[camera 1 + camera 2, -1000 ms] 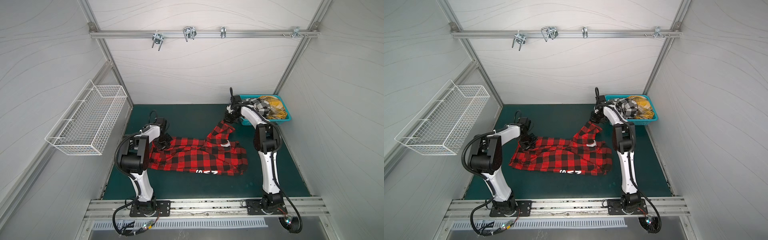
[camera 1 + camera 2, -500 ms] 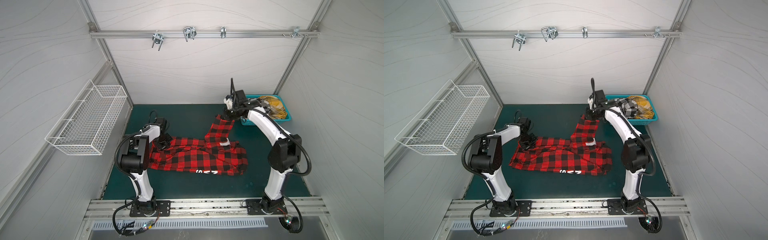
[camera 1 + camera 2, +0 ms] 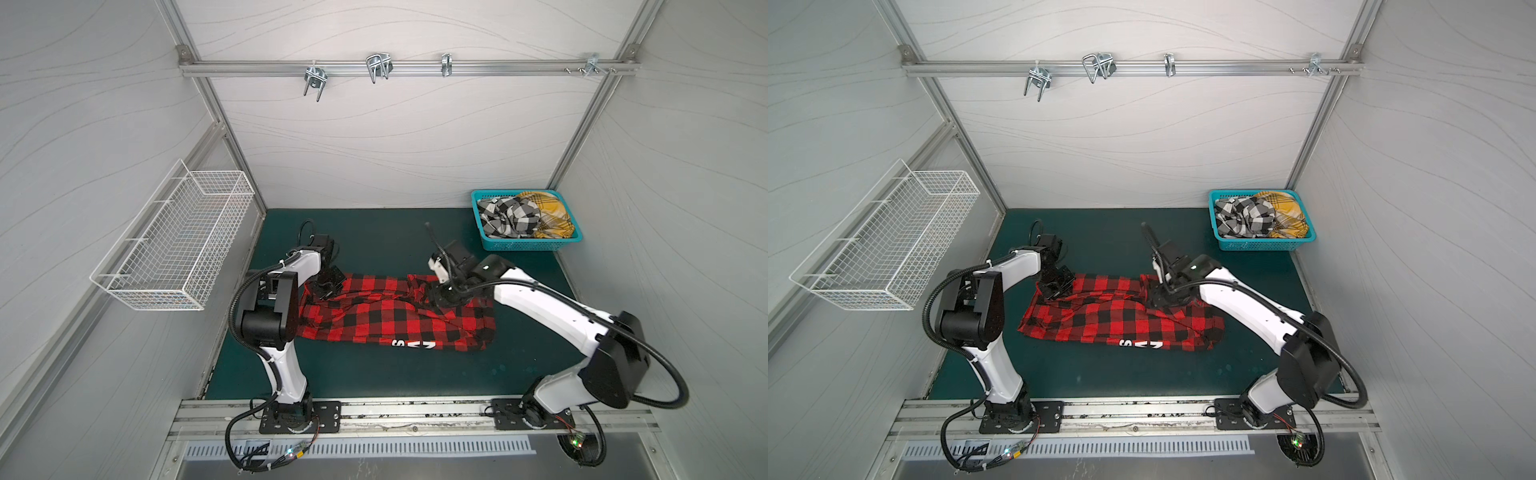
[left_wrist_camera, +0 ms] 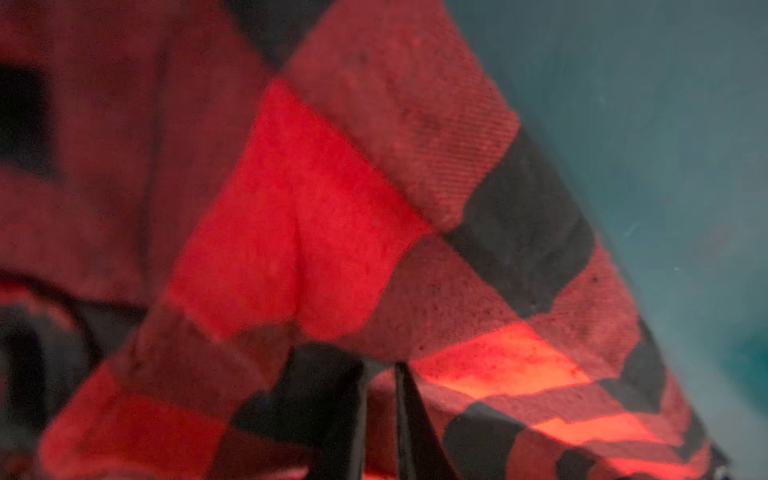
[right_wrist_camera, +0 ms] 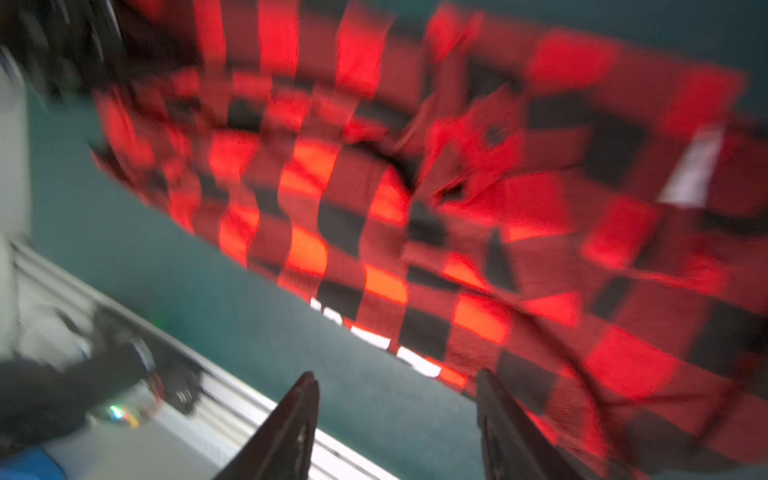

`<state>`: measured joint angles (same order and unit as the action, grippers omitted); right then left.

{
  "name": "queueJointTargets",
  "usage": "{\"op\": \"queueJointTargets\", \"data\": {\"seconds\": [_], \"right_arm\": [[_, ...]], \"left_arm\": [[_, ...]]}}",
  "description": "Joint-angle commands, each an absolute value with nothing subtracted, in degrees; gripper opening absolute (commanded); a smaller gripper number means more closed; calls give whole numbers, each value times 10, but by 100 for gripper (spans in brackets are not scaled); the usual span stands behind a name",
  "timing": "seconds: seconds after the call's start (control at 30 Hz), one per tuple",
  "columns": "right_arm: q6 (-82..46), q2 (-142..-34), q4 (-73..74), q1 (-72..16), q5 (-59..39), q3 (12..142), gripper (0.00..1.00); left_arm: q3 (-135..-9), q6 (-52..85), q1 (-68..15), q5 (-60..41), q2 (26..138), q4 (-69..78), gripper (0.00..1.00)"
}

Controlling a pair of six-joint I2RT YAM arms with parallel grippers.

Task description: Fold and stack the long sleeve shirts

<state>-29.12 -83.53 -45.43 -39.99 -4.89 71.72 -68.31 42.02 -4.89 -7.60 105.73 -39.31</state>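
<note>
I should expect more white letters to be hidden under the fold of the red-and-black plaid shirt [image 3: 376,318], because a white scrap [image 5: 694,168] pokes out along that fold.
The red-and-black plaid shirt [image 3: 386,320] lies spread on the green mat in both top views, its white letters at the near hem and a sleeve folded across its far right part. My left gripper [image 3: 326,291] rests on the shirt's far left corner. In the left wrist view its jaws [image 4: 380,365] stand a narrow gap apart, with plaid cloth showing in the gap. My right gripper [image 3: 442,298] hovers over the folded sleeve. In the blurred right wrist view it [image 5: 395,374] is wide open with only mat between its fingers. The black-and-white shirt [image 3: 507,216] and the yellow plaid shirt [image 3: 548,216] lie crumpled in the basket.
The turquoise plastic basket [image 3: 523,247] stands at the back right corner of the mat. A white wire basket [image 3: 178,245] hangs on the left wall. A metal rail with hooks [image 3: 374,70] runs across the back wall. Bare mat shows in front of the shirt.
My right gripper has carried the sleeve from the back near the basket down onto the shirt's body and let go of it. My left jaws have parted slightly.
</note>
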Motion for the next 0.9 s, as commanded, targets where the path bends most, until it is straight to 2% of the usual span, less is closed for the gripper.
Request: {"op": "queueJointTargets", "data": {"seconds": [0.0,0.07,0.17,0.33,0.47,0.77,0.87], "right_arm": [[-305,-856,-476,-326,-93,727,61],[-293,-891,-473,-292,-118,738,60],[-265,-953,-455,-266,-170,769,53],[-233,-1055,-446,-266,-163,826,52],[-223,-1113,-429,-265,-163,843,51],[-208,-1156,-402,-259,-174,840,51],[-196,-1169,-391,-259,-178,833,44]], "left_arm": [[-730,413,-81,-72,1021,-424,26],[-753,392,-113,-77,1010,-430,33],[-779,362,-161,-82,1004,-437,36],[-765,361,-197,-149,990,-383,39],[-769,357,-210,-164,988,-374,41],[-758,354,-215,-181,986,-364,42],[-762,352,-215,-179,989,-362,42]]}}
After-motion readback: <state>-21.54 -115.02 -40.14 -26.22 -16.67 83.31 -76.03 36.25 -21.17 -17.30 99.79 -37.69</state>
